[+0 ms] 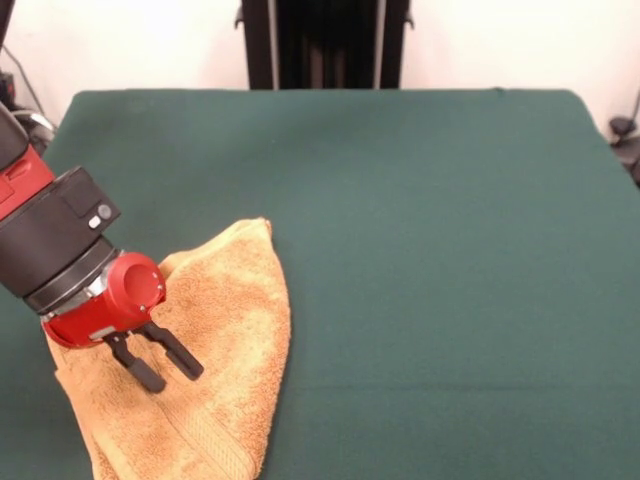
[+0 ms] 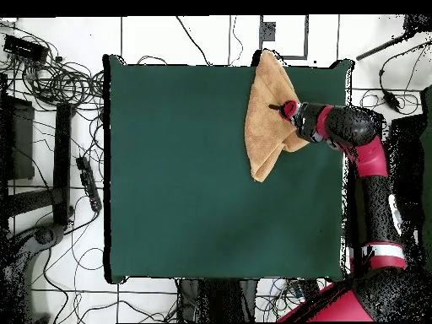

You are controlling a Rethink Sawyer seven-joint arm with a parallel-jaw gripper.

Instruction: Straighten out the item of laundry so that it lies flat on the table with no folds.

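Note:
The towel shows layered edges (image 1: 84,425) along its side, so I expect the fold of cloth (image 1: 125,405) to spread outward and pull the pointed tip along when the robot pulls.
The orange-yellow towel (image 1: 225,330) lies bunched in a rough triangle at the table's near left corner in the front view, with folds along its left side and a woven band low down. In the overhead view the towel (image 2: 268,126) sits at the top right corner and pokes past the table's edge. The green table (image 1: 430,250) is bare elsewhere. My gripper (image 1: 170,372) points down at the towel's middle with its two black fingers apart and nothing between them. It also shows in the overhead view (image 2: 277,107).
The robot's black pedestal (image 1: 325,45) stands behind the far edge. In the overhead view, cables (image 2: 59,80) and black stands (image 2: 34,169) lie on the floor to the left of the table (image 2: 186,169). The red arm (image 2: 371,160) runs along the table's right side.

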